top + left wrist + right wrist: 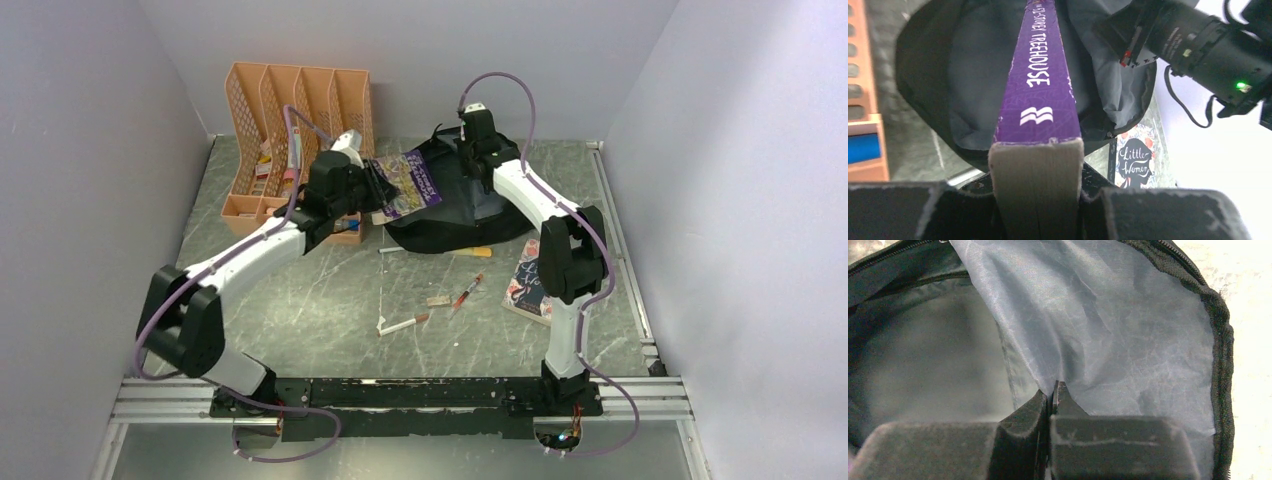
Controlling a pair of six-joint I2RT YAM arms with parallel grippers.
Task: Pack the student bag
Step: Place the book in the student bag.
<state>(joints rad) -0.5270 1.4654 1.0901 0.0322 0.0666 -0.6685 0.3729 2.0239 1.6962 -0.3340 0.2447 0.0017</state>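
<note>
The purple book (412,185) is pointing into the bag's opening (457,204) under the bag's raised flap. My left gripper should keep moving the book in until it gets under the flap.
The black student bag (455,215) lies at the back middle of the table with its mouth held open. My left gripper (372,180) is shut on a purple book (410,185), held in the air at the bag's left opening. In the left wrist view the purple book's spine (1040,90) points into the bag's grey-lined mouth (973,90). My right gripper (472,150) is shut on the bag's flap; in the right wrist view its fingertips (1052,395) pinch the grey lining (1108,335) and hold it up.
An orange file rack (300,130) stands at the back left, beside my left arm. A second book, "Little Women" (530,280), lies right of the bag by my right arm. Pens (405,323) and a small eraser (438,300) lie mid-table.
</note>
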